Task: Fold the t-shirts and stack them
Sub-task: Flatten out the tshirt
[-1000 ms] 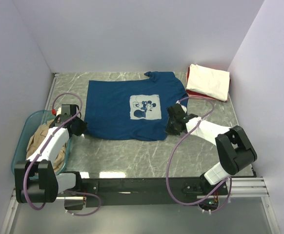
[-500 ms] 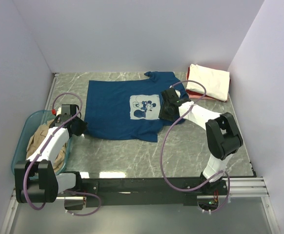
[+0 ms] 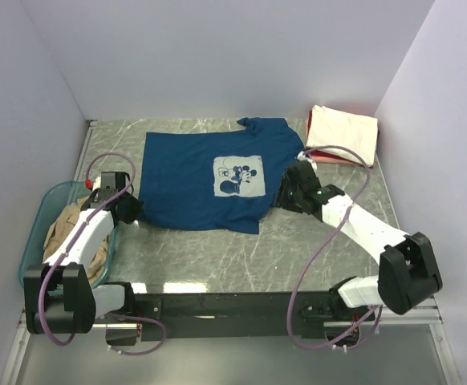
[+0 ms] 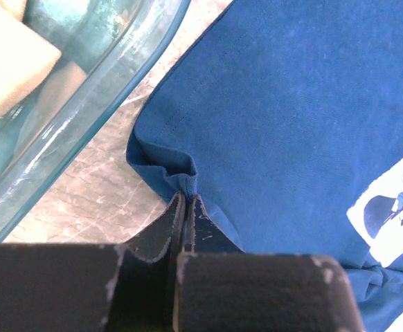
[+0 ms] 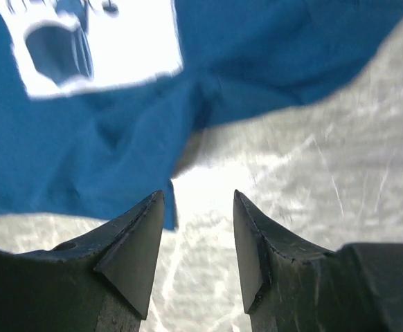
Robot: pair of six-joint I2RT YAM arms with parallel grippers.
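Note:
The near sleeve's tip [image 3: 251, 228] sticks out free on the marble in front of the robot's open fingers, so the right gripper should move next until they are on both sides of that tip [image 3: 255, 231], and then close.
A navy t-shirt [image 3: 209, 172] with a pale square mouse print lies spread flat on the marble table [image 3: 217, 257]. My left gripper [image 3: 134, 210] is shut on its near-left corner; the left wrist view shows a pinched fold of navy cloth [image 4: 186, 181] between the closed fingers. My right gripper [image 3: 286, 199] stands open just off the shirt's near-right edge, with bare table between its fingertips [image 5: 153, 214] and the navy hem [image 5: 139, 187] just ahead. A folded cream t-shirt [image 3: 343, 134] lies on a red one [image 3: 323, 155] at the back right.
A translucent teal tub [image 3: 34, 241] holding tan cloth [image 3: 63, 233] sits at the left, close beside my left arm. Pale walls close in the table on three sides. The black rail [image 3: 241, 309] with the arm bases runs along the near edge.
My right gripper has let go of the shirt's near-right side and opened, then risen off the cloth. The shirt's right edge now lies slightly folded inward. The left arm has stayed still.

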